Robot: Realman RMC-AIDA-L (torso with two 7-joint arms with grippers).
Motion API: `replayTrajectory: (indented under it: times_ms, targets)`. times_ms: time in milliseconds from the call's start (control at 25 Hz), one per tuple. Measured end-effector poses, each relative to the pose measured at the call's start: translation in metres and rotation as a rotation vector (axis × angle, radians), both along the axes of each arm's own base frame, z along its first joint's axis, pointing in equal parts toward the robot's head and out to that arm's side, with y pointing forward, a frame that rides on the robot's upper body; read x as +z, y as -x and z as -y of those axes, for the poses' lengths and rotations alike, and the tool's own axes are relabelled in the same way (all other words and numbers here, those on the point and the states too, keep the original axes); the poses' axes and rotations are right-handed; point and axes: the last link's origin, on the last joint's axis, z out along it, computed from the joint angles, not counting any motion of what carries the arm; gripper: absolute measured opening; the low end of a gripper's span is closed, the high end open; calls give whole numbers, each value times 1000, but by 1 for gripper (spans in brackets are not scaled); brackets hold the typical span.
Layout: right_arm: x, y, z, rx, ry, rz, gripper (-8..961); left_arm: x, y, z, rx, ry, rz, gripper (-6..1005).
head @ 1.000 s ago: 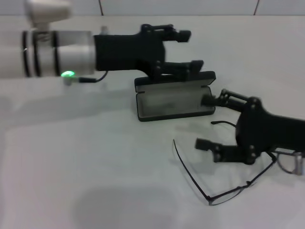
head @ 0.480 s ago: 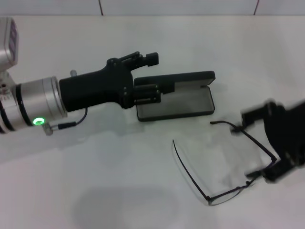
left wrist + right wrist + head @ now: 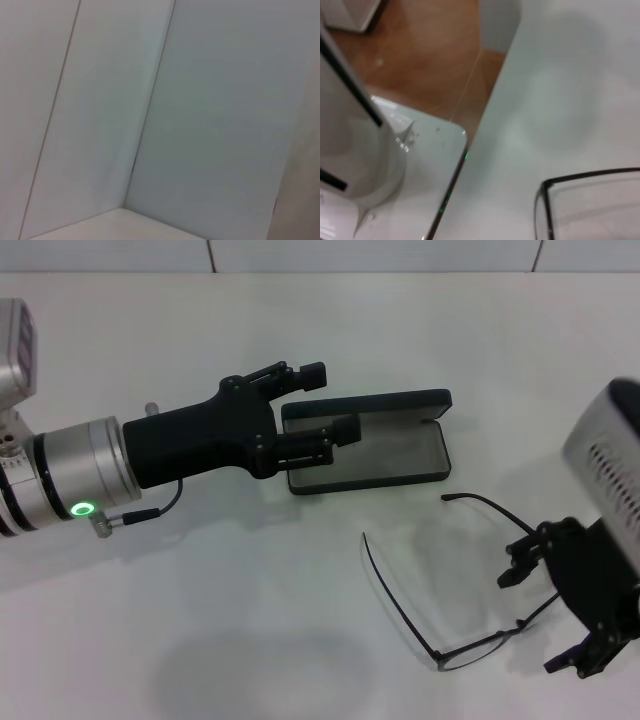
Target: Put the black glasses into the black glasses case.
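The black glasses' open temples (image 3: 396, 602) are spread too wide to fit the case, so next my right gripper raises the front frame (image 3: 476, 646) so that my left gripper can fold them.
The black glasses case (image 3: 385, 453) lies open at the middle of the table, grey lining up, lid propped behind it. My left gripper (image 3: 330, 402) is open and hovers high above the case's left end. The black glasses (image 3: 475, 650) lie unfolded on the table in front of the case, to its right. My right gripper (image 3: 543, 612) is open at the right end of the glasses' front frame, with one finger on each side of it. One lens and its rim (image 3: 590, 207) show in the right wrist view. The left wrist view shows only pale walls and a corner of the white table.
The white table (image 3: 200, 620) stretches to the front left. In the right wrist view the table's edge (image 3: 485, 115) drops to a brown floor (image 3: 430, 55), with part of the robot's grey body beside it.
My right gripper has drawn back from the case's right end to the front right and now straddles the glasses' frame. My left gripper pulled back to the left along the case. The glasses and case have not moved.
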Motion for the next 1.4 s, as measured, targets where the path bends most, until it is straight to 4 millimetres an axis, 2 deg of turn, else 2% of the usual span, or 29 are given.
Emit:
replayTrajectory:
  times_ms: [280, 480, 960, 1160, 1400]
  targets:
    - [-30, -4, 3, 73, 30, 75, 835, -1, 0, 0, 2, 0, 0, 886]
    - [-44, -6, 4, 108, 30, 98, 802, 0, 1, 1, 5, 0, 0, 885]
    - [-56, -14, 2, 78, 8, 105, 391, -1, 3, 3, 7, 10, -3, 882]
    - [-58, -19, 0, 55, 1, 113, 280, 0, 2, 3, 0, 10, -4, 881]
    - [-58, -19, -4, 50, -20, 98, 212, 0, 2, 3, -1, 10, -4, 880]
